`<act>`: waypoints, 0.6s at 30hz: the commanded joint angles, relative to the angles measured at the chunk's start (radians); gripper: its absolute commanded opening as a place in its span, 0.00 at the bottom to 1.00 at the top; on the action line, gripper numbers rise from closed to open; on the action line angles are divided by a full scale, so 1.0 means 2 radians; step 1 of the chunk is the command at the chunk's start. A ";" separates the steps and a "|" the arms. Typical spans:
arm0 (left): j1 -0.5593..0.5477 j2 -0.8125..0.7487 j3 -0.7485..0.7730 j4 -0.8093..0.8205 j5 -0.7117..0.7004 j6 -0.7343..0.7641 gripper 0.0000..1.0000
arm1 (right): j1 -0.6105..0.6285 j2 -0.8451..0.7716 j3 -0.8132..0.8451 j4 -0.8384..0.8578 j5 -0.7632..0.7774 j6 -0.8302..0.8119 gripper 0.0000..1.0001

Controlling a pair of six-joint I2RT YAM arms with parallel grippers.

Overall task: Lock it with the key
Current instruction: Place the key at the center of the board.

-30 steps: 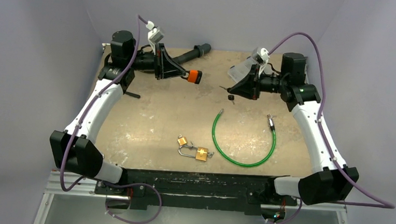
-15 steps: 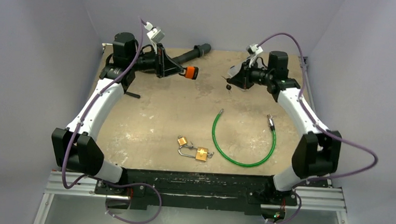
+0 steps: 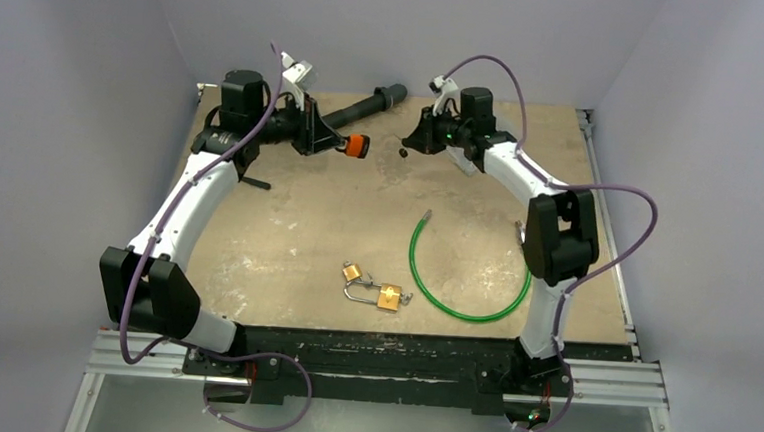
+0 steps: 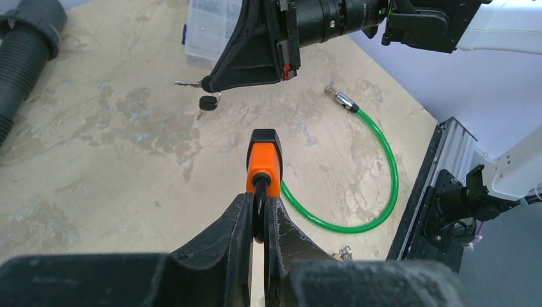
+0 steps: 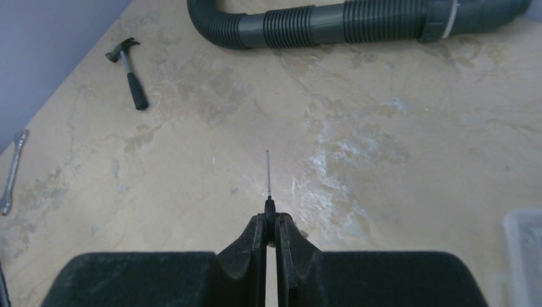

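The key (image 4: 188, 84) is clear of the orange padlock, so my right gripper should keep carrying it toward the open table (image 3: 311, 198) near the hammer and let it go there.
My left gripper (image 3: 346, 144) (image 4: 259, 201) is shut on the black shackle of an orange padlock (image 3: 356, 144) (image 4: 264, 161) and holds it above the table, body pointing away from me. My right gripper (image 3: 410, 145) (image 5: 270, 219) is shut on the black head of a key (image 5: 268, 177), whose thin blade sticks straight out. In the left wrist view the right gripper (image 4: 211, 82) faces the padlock, with the key blade (image 4: 187, 82) pointing left and a second black-headed key (image 4: 207, 102) (image 3: 403, 153) dangling under it. Key and padlock are apart.
Two brass padlocks (image 3: 352, 271) (image 3: 389, 297) and a green cable loop (image 3: 469, 281) lie near the front. A grey corrugated hose (image 5: 351, 22) (image 3: 370, 105) runs along the back. A small hammer (image 5: 131, 73), a wrench (image 5: 9, 173) and a clear box (image 4: 211, 32) are on the table.
My right arm has swung left and toward the back, lowering the key toward the table. My left gripper has drawn the padlock slightly left.
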 commanded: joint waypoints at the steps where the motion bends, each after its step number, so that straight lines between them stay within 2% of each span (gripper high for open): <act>1: 0.011 -0.029 -0.003 -0.001 -0.024 0.010 0.00 | 0.027 0.023 0.033 0.062 -0.001 0.057 0.00; 6: 0.035 -0.037 0.000 -0.021 -0.030 0.010 0.00 | 0.053 0.057 0.045 0.098 -0.003 0.120 0.00; 12: 0.039 -0.041 -0.004 -0.042 -0.035 0.022 0.00 | 0.070 0.072 0.048 0.106 -0.004 0.124 0.00; 18: 0.075 -0.037 -0.009 -0.017 -0.034 -0.022 0.00 | 0.107 0.095 0.051 0.151 -0.010 0.175 0.00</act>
